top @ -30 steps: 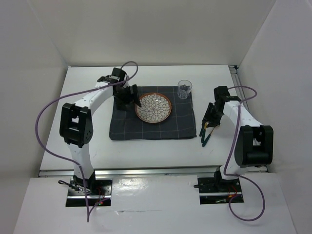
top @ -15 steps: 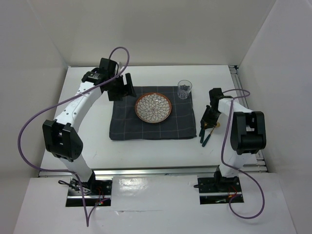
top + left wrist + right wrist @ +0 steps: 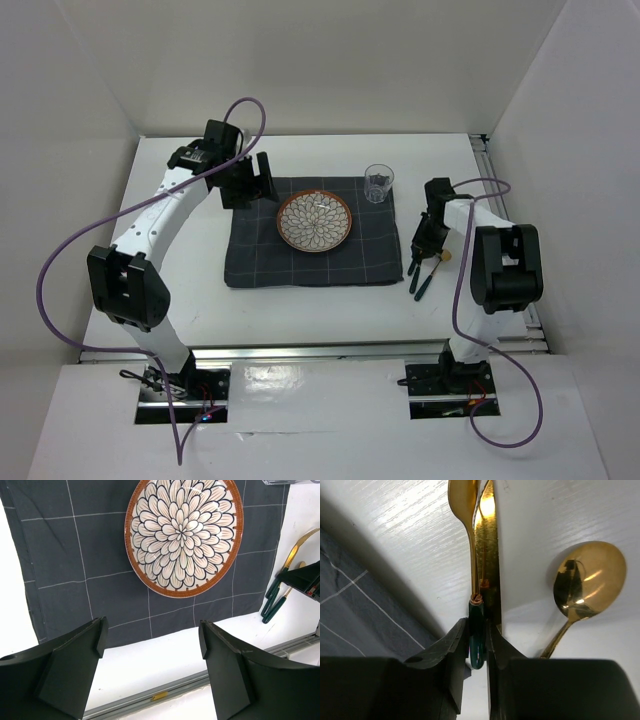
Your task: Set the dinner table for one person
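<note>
I should keep carrying the gold utensil by its green handle (image 3: 476,618) past the plate with my right gripper, because the cloth on my left gripper's side (image 3: 257,242) is clear for its release.
A brown-rimmed flower-pattern plate (image 3: 314,221) sits on a dark grey checked cloth (image 3: 260,260) on the white dinner table (image 3: 180,290); it also shows in the left wrist view (image 3: 184,532). A clear glass (image 3: 379,183) stands on the cloth's far right corner. My left gripper (image 3: 252,185) is open and empty, above the cloth's far left edge (image 3: 152,630). My right gripper (image 3: 425,245) is low on the table, right of the cloth. It is shut (image 3: 479,630) on the green handle (image 3: 476,632) of a gold utensil. A gold knife blade (image 3: 491,545) and gold spoon (image 3: 587,575) lie beside it.
The green-handled cutlery (image 3: 420,280) lies on the table just right of the cloth, also in the left wrist view (image 3: 278,597). White walls close the back and both sides. A metal rail (image 3: 320,350) runs along the near edge, another rail (image 3: 500,200) along the right.
My left gripper has risen, with only a small sideways shift. My right arm has folded in over the cutlery; the last half second shows almost no movement.
</note>
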`<state>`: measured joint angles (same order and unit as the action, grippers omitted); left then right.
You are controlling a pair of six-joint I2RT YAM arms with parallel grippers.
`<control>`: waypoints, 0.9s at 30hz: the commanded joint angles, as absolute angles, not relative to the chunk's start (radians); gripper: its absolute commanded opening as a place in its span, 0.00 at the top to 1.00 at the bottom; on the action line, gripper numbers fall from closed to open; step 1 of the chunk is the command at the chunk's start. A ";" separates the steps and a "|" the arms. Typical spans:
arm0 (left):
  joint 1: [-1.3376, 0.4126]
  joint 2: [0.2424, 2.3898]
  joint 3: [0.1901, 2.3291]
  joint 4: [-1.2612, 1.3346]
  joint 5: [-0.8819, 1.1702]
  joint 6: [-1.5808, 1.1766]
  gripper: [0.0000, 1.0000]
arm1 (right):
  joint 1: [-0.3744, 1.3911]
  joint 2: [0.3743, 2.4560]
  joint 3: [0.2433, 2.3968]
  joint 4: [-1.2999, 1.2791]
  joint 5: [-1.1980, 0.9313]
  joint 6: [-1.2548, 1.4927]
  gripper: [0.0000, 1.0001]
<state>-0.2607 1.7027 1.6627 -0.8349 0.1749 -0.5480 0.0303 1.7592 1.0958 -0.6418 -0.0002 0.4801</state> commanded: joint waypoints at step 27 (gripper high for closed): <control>-0.109 1.579 1.976 -1.049 -0.023 -0.568 0.09 | 0.767 2.138 2.004 -0.769 -0.115 0.611 0.97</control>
<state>-0.1387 1.6608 1.9862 -1.0492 -0.0158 -0.5499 0.7341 2.0201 1.8698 -0.7662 -0.0948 0.5869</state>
